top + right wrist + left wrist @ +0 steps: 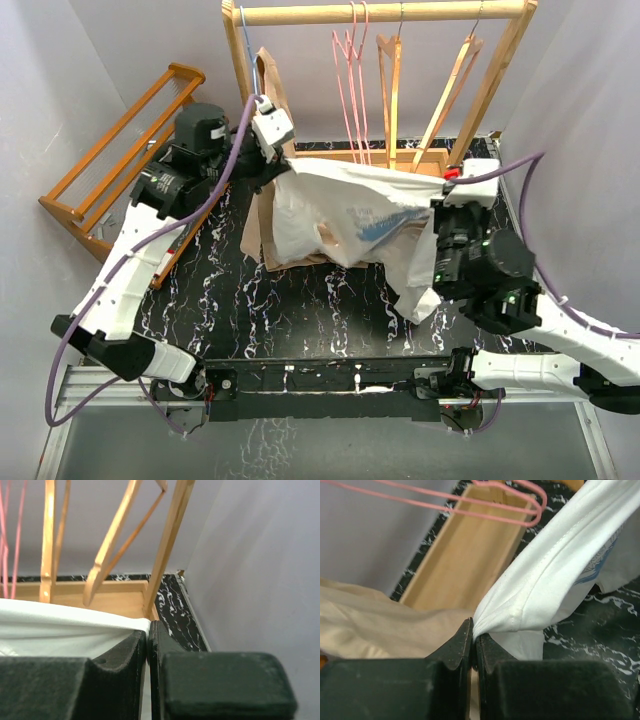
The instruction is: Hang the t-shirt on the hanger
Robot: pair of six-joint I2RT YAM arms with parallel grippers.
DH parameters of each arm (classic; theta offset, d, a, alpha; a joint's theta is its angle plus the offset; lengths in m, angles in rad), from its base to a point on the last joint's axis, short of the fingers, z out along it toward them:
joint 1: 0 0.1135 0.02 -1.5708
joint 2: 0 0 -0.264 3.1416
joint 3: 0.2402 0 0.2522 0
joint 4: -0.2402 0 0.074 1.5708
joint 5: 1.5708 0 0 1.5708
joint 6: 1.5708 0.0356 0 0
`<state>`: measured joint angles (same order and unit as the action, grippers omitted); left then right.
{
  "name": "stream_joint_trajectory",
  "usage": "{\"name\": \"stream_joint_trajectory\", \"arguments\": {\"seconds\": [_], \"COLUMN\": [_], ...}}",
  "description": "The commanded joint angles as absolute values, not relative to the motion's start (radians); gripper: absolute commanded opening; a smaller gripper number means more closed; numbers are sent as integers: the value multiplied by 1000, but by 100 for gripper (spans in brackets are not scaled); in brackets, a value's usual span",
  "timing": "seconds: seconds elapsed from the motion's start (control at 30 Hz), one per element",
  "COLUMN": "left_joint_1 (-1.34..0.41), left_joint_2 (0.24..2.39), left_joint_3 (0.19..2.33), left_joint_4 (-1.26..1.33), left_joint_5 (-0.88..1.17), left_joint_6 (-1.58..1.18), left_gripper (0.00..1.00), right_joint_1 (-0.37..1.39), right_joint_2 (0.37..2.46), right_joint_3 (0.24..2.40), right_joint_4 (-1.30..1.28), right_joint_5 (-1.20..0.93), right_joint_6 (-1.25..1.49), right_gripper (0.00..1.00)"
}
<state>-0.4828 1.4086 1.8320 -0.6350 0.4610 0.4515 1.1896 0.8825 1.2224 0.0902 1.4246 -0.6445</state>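
Both grippers hold the t-shirt while the hangers hang on the rail, so my right gripper should lower the t-shirt's edge (424, 188) and take the middle light-wood hanger (394, 70).
The white t-shirt (340, 210) with a blue print hangs stretched in the air between both grippers, just in front of the rack. My left gripper (283, 160) is shut on its left edge; in the left wrist view the gripper (474, 630) pinches a bunched hem of the t-shirt (555, 575). My right gripper (445, 190) is shut on its right edge; in the right wrist view the gripper (148, 627) holds the t-shirt (60, 622). The pink hanger (350, 90) hangs on the rail behind the shirt and shows in the left wrist view (510, 512).
A wooden rack (385, 12) stands at the back with light-wood hangers (390, 90) and a beige garment (265, 200) hanging at its left. A wooden slatted stand (110, 150) leans at the left. The rack's base box (465, 555) lies below the shirt.
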Motion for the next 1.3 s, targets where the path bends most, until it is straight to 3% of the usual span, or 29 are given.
{"name": "stream_joint_trajectory", "arguments": {"seconds": [0.0, 0.17, 0.27, 0.37, 0.5, 0.63, 1.0, 1.27], "left_joint_1": [-468, -468, -468, -468, -467, -468, -468, -481], "left_joint_2": [1360, 1347, 1354, 1364, 1391, 1374, 1363, 1482], "left_joint_3": [1744, 1689, 1682, 1693, 1706, 1636, 1505, 1603], "left_joint_4": [-662, -643, -618, -610, -626, -638, -662, -701], "left_joint_5": [455, 447, 438, 430, 425, 426, 445, 481], "left_joint_6": [450, 430, 416, 409, 413, 441, 509, 529], "left_gripper": [0, 0, 0, 0, 0, 0, 0, 0], "right_joint_1": [1203, 1219, 1212, 1190, 1190, 1169, 633, 563], "right_joint_2": [849, 957, 1090, 1215, 1272, 1249, 1059, 1080], "right_joint_3": [1135, 1187, 1413, 1451, 1378, 1310, 1106, 930], "right_joint_4": [156, 104, -440, -617, -622, -639, -716, -651], "right_joint_5": [1528, 1438, 1234, 1082, 905, 876, 517, 365], "right_joint_6": [-607, -528, -46, 121, 264, 362, 357, 386], "right_gripper": [8, 8, 8, 8, 8, 8, 8, 8]}}
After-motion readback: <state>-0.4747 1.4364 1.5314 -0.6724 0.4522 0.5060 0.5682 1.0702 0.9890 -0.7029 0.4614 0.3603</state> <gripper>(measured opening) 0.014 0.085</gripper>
